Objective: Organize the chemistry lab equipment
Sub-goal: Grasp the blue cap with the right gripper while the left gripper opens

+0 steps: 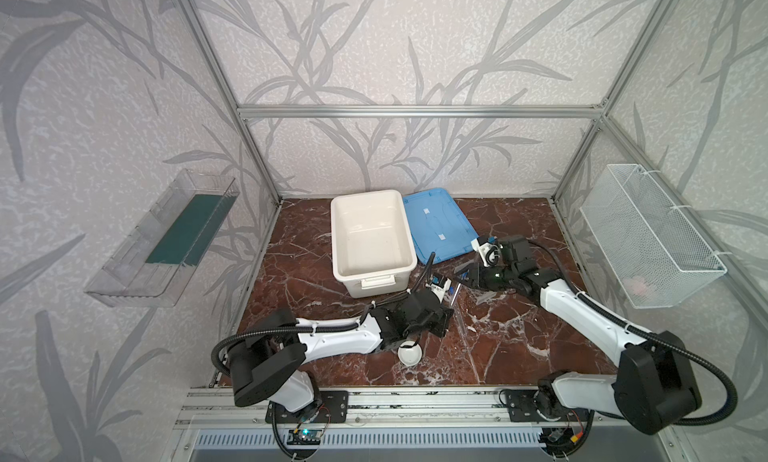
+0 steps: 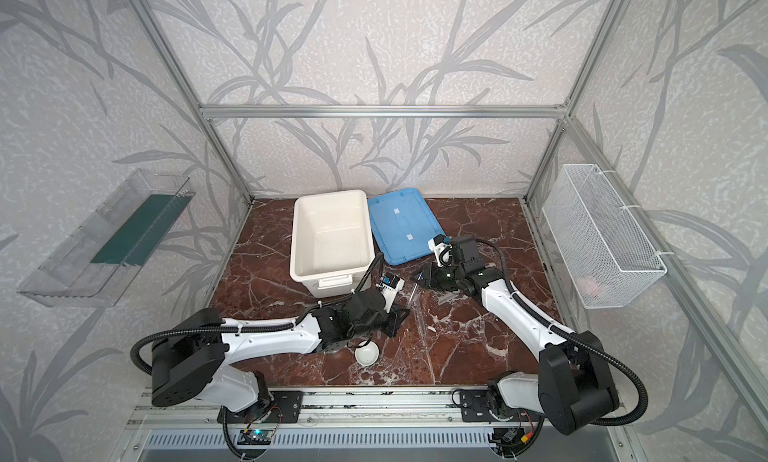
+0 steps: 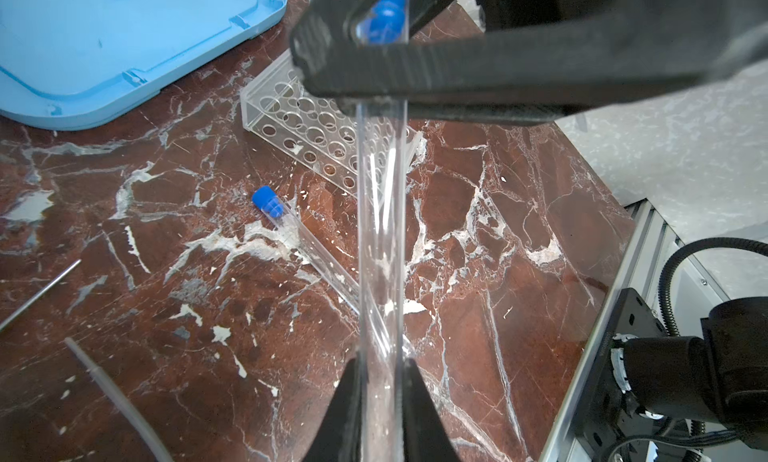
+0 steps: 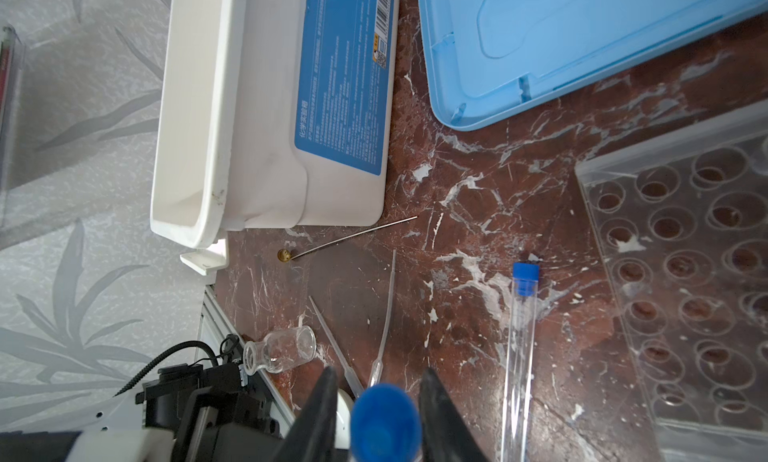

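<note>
The test tube sits in my left gripper by its lower end (image 3: 381, 374), so my right gripper should grasp the blue cap (image 4: 385, 423) and stand the tube in the rack.
My left gripper (image 3: 382, 362) is shut on the lower end of a clear test tube (image 3: 380, 231) and holds it above the table. The tube's blue cap (image 4: 384, 422) sits between the jaws of my right gripper (image 4: 379, 374), which are open, with a small gap on one side of the cap. In both top views the two grippers meet in front of the tub (image 1: 455, 291) (image 2: 414, 291). A second capped tube (image 4: 519, 335) lies on the table beside the clear rack (image 4: 685, 273). The glass jar (image 4: 282, 350), two droppers (image 4: 388, 310) and a thin rod (image 4: 353, 235) lie near the tub. The white dish (image 1: 409, 353) sits by my left arm.
The white tub (image 1: 376, 194) stands open at the back with its blue lid (image 1: 440, 227) lying flat beside it. A wire basket (image 1: 648, 235) hangs on the right wall and a clear shelf (image 1: 166, 239) on the left wall.
</note>
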You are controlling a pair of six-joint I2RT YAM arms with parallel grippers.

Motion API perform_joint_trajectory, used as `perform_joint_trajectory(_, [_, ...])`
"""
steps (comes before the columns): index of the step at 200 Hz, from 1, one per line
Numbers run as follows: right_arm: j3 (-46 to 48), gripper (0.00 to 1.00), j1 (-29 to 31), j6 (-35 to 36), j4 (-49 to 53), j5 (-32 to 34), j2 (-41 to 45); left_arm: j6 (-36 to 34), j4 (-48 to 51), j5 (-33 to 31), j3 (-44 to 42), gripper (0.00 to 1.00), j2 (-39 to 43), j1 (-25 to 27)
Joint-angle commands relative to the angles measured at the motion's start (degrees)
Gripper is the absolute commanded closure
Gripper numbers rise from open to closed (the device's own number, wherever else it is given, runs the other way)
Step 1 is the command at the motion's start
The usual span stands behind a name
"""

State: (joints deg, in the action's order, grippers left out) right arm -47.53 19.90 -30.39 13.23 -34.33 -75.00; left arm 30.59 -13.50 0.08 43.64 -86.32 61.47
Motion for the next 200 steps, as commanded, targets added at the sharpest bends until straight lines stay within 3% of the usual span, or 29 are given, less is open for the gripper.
perform_joint_trajectory(1, [-1.1,0.71,0.3,0.6,-0.4,0.5,0.1,-0.4,-0.9,0.1,-0.1,0.82,0.2,0.4])
perform_joint_trajectory(71, [0.0,0.78,0.3,0.3,-0.7,0.7,0.9,0.2,-1.2,-0.3,0.3,0.77,-0.8,0.7])
perform_joint_trajectory(84, [0.3,0.79,0.3,0.3,-0.7,0.9,1.1,0.4,-1.4,-0.3,0.2,0.65,-0.9,0.7])
perform_joint_trajectory(99, [0.3,0.79,0.3,0.6,-0.5,1.5,1.5,0.9,-2.1,-0.1,0.3,0.44,-1.0,0.7])
perform_joint_trajectory(137, [-0.1,0.79,0.3,3.0,1.2,4.9,3.4,3.9,-2.0,-0.3,2.0,0.28,-0.5,0.7])
perform_joint_trajectory(158, [0.4,0.80,0.2,4.7,1.7,8.9,5.9,5.6,-1.7,-1.0,3.6,0.26,0.2,0.7])
perform_joint_trajectory(182, [0.9,0.80,0.2,7.6,3.0,16.6,10.1,8.3,5.3,-5.3,7.6,0.20,0.4,0.7])
perform_joint_trajectory(200, [2.1,0.80,0.3,10.4,2.8,24.5,13.8,9.7,6.6,-4.0,10.2,0.05,-0.3,0.6])
